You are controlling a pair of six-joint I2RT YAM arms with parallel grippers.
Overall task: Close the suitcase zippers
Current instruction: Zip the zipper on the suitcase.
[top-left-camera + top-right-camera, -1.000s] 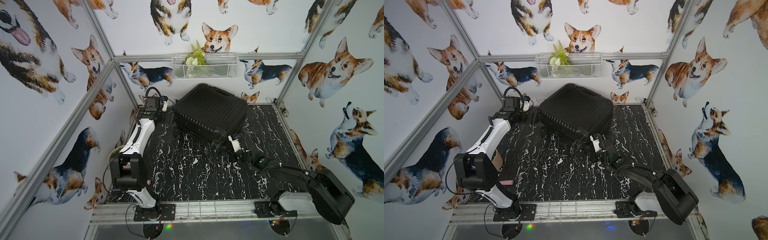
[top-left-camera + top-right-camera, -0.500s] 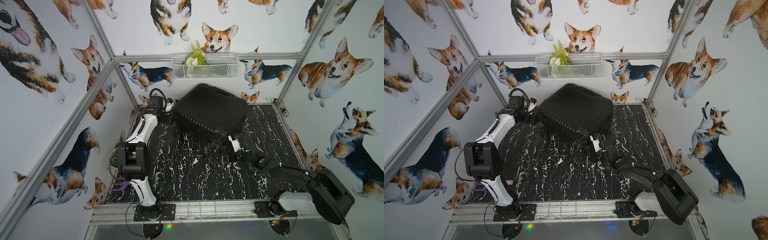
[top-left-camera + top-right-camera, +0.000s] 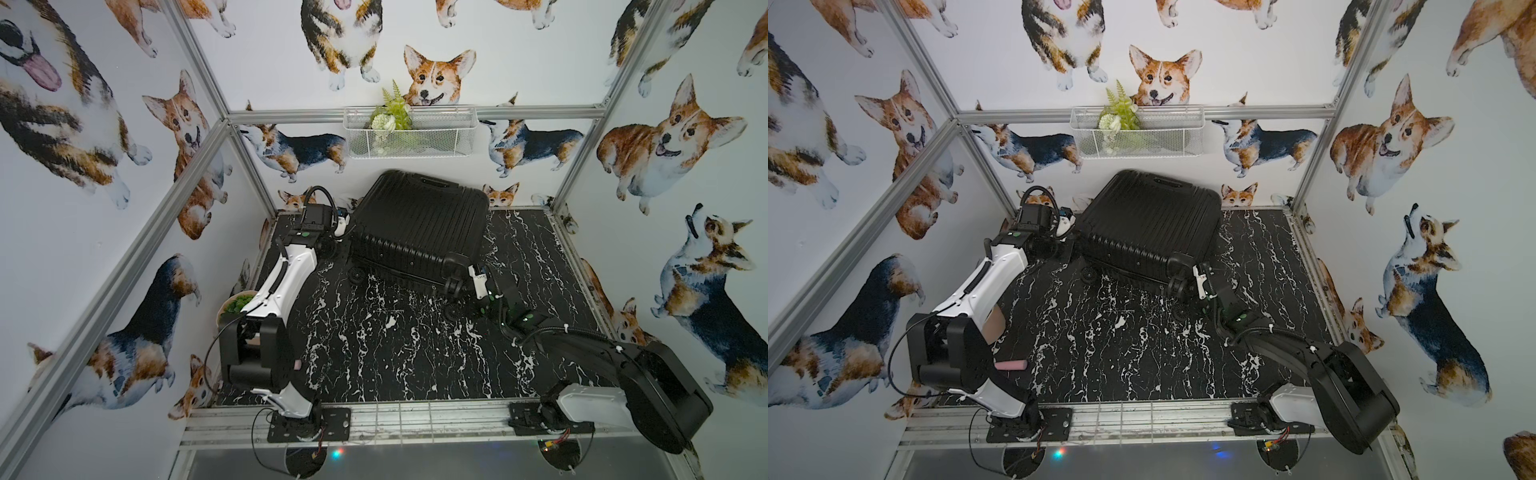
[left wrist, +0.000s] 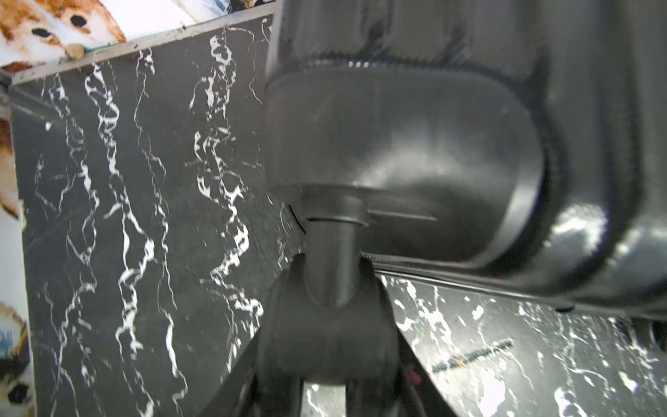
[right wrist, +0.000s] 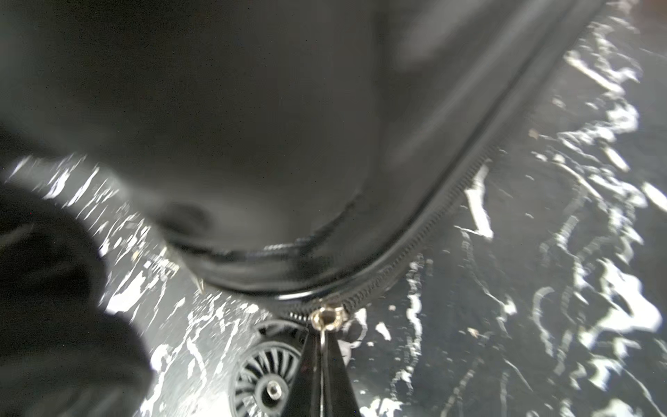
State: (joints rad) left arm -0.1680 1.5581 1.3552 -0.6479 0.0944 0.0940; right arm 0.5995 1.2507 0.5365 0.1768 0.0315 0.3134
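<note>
Next, I pull the spinner wheel (image 4: 326, 320) closer with my left gripper and straighten the suitcase (image 3: 421, 229) before my right gripper pulls the zipper, because the suitcase lies crooked to my arms.
The black ribbed suitcase (image 3: 419, 224) (image 3: 1150, 224) lies flat at the back of the marbled floor, shells together. My left gripper (image 3: 332, 247) (image 4: 325, 364) is at its near-left corner, shut on a spinner wheel (image 4: 325, 325) that fills the gap between the fingers (image 4: 415, 372). My right gripper (image 3: 463, 286) (image 5: 321, 343) is at the near-right corner, shut on the gold zipper pull (image 5: 326, 319). The zipper track (image 5: 433, 231) curves round that corner above the floor. The rest of the zippers is hidden from here.
A white wire basket (image 3: 409, 133) with a fern hangs on the back wall above the case. A small potted plant (image 3: 237, 305) sits by the left wall behind my left arm. A pink object (image 3: 1011, 365) lies near the left base. Another wheel (image 5: 267, 379) rests beside my right fingers.
My left arm stayed at the suitcase's near-left corner. The right arm moved slightly right with its corner as the suitcase turned counterclockwise.
</note>
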